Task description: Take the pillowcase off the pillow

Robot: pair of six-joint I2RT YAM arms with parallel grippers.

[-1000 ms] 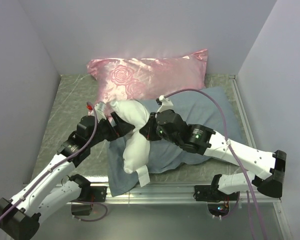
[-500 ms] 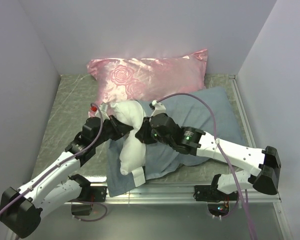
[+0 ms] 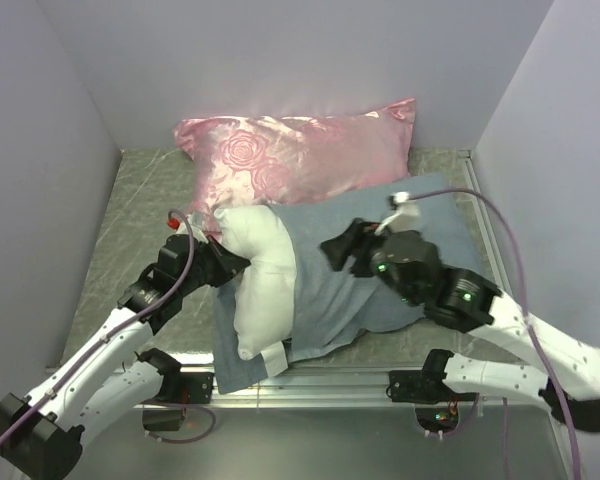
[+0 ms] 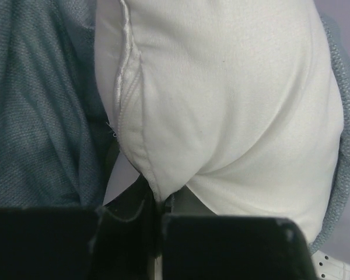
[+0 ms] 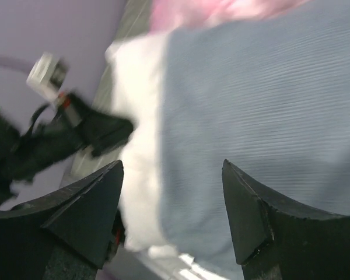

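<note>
I should grab the pillowcase point(image 3: 372, 298) with my right gripper and pull while my left gripper lifts the pillow, because the pillowcase is loose around the pillow point(image 3: 296, 262) in my left gripper.
The white pillow point(image 3: 260, 285) pokes its left half out of the slate-blue pillowcase point(image 3: 400, 240), which covers the rest of it. My left gripper point(image 3: 232, 266) is shut on the pillow's left seam edge; in the left wrist view the pinched seam runs down into the gripper point(image 4: 157, 204), with the pillow point(image 4: 233, 99) bulging above and the pillowcase point(image 4: 35, 122) at the left. Over the pillowcase, right of its opening, my right gripper point(image 3: 342, 250) hovers open. In the right wrist view nothing is between its fingers point(image 5: 87, 210), and the pillowcase point(image 5: 262, 105) and pillow point(image 5: 137, 146) lie below.
A shiny pink rose-patterned pillow point(image 3: 300, 150) lies at the back, touching the pillowcase's far edge. Pale walls close in the left, back and right. A metal rail point(image 3: 320, 385) runs along the near edge and another point(image 3: 485, 230) down the right side.
My left gripper has shut on the pillow's edge. My right gripper has opened, let go and drawn back to the right. The bunched pillow has settled flatter.
</note>
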